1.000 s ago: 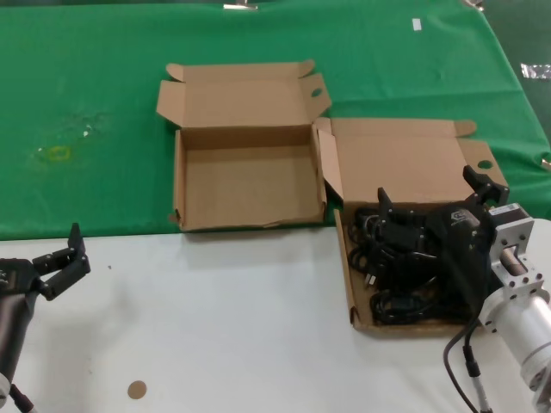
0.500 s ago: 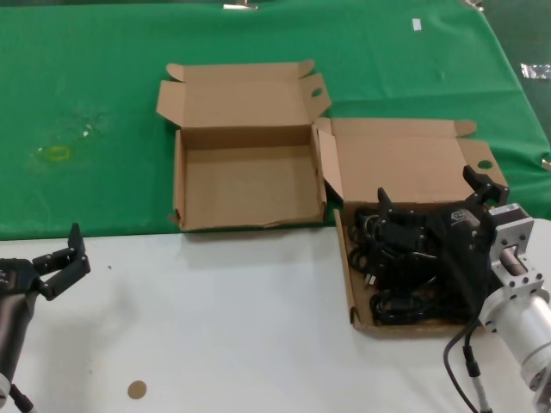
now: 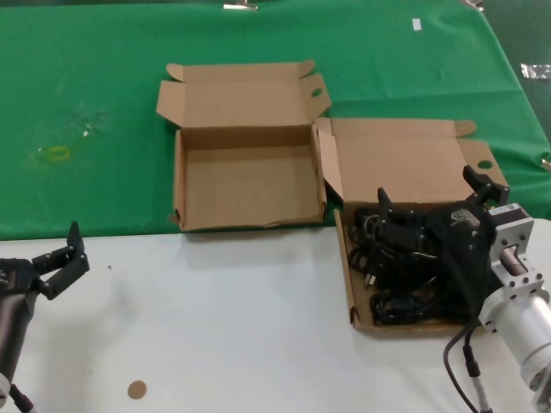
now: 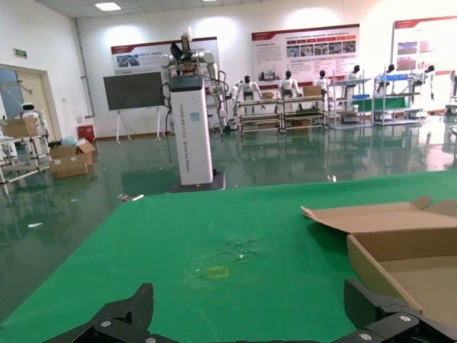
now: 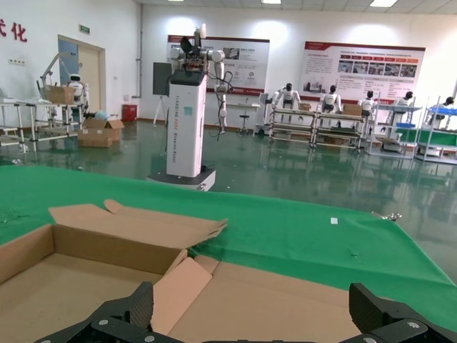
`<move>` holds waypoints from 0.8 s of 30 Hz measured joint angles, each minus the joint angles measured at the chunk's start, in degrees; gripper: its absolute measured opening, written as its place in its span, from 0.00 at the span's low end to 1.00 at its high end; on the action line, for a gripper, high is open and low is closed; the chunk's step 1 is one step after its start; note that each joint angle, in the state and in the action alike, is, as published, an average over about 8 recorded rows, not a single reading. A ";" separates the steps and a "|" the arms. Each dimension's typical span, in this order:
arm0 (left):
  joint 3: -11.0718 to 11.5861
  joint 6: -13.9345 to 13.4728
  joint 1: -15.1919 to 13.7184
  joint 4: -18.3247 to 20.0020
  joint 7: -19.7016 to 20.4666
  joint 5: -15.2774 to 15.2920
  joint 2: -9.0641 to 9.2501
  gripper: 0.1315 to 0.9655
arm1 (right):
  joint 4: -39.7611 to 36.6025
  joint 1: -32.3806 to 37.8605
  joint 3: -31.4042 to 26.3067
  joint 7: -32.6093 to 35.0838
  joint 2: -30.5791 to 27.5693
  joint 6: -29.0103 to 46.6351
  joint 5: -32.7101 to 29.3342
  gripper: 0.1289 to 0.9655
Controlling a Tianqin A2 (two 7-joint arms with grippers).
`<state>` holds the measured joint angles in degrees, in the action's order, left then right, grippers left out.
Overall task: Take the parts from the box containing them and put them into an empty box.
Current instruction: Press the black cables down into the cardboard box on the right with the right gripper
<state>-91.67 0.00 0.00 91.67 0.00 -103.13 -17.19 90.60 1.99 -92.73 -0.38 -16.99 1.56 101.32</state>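
My gripper will lift the cord coil, and it will come away as one whole bundle with its loops intact, since the cords lie in separate bunched loops [image 3: 403,305].
The parts [image 3: 403,277], black coiled power cords with plugs, lie heaped in the box containing them [image 3: 349,284], at the right on the white table edge, its lid [image 3: 405,159] folded back onto the green cloth. My right gripper [image 3: 426,184] hangs open over the cords with nothing between its fingers; its wrist view looks across that lid [image 5: 285,307] and does not show the cords. The empty box [image 3: 250,185] stands open to the left of it, and also appears in the right wrist view [image 5: 43,275]. My left gripper [image 3: 58,249] waits open at the near left, with the empty box [image 4: 414,254] off to its side.
A green cloth [image 3: 103,95] covers the far half of the table, and the near half is white [image 3: 224,318]. A small brown disc [image 3: 137,390] lies near the front edge. A yellowish mark [image 3: 58,153] shows on the cloth at the left.
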 joint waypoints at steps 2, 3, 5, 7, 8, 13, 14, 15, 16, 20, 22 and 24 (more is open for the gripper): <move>0.00 0.00 0.00 0.00 0.00 0.00 0.00 0.97 | 0.01 0.00 0.00 0.00 -0.01 -0.01 0.00 1.00; 0.00 0.00 0.00 0.00 0.00 0.00 0.00 0.97 | 0.03 0.00 -0.01 -0.02 -0.04 -0.03 0.01 1.00; 0.00 0.00 0.00 0.00 0.00 0.00 0.00 0.96 | 0.11 0.00 -0.04 -0.06 -0.12 -0.09 0.04 1.00; 0.00 0.00 0.00 0.00 0.00 0.00 0.00 0.93 | 0.20 0.01 -0.07 -0.13 -0.25 -0.16 0.09 1.00; 0.00 0.00 0.00 0.00 0.00 0.00 0.00 0.92 | 0.25 0.02 -0.12 -0.19 -0.37 -0.22 0.13 1.00; 0.00 0.00 0.00 0.00 0.00 0.00 0.00 0.86 | 0.73 0.21 -1.51 -0.72 -2.43 -1.20 1.18 1.00; 0.00 0.00 0.00 0.00 0.00 0.00 0.00 0.84 | 0.91 0.29 -2.18 -0.83 -3.32 -1.64 1.72 1.00; 0.00 0.00 0.00 0.00 0.00 0.00 0.00 0.81 | 1.14 0.37 -3.02 -0.94 -4.42 -2.16 2.42 1.00; 0.00 0.00 0.00 0.00 0.00 0.00 0.00 0.79 | 1.40 0.47 -3.96 -1.01 -5.66 -2.73 3.22 1.00; 0.00 0.00 0.00 0.00 0.00 0.00 0.00 0.69 | 2.92 1.10 -8.63 -0.98 -12.17 -5.11 7.32 1.00; 0.00 0.00 0.00 0.00 0.00 0.00 0.00 0.66 | 3.86 1.69 -11.31 -0.89 -16.28 -6.01 9.67 1.00; 0.00 0.00 0.00 0.00 0.00 0.00 0.00 0.60 | 4.80 2.51 -14.07 -0.92 -20.74 -6.55 11.96 1.00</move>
<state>-91.68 0.00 0.00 91.67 0.00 -103.13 -17.19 95.40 4.50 -106.80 -1.30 -37.73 -4.99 113.29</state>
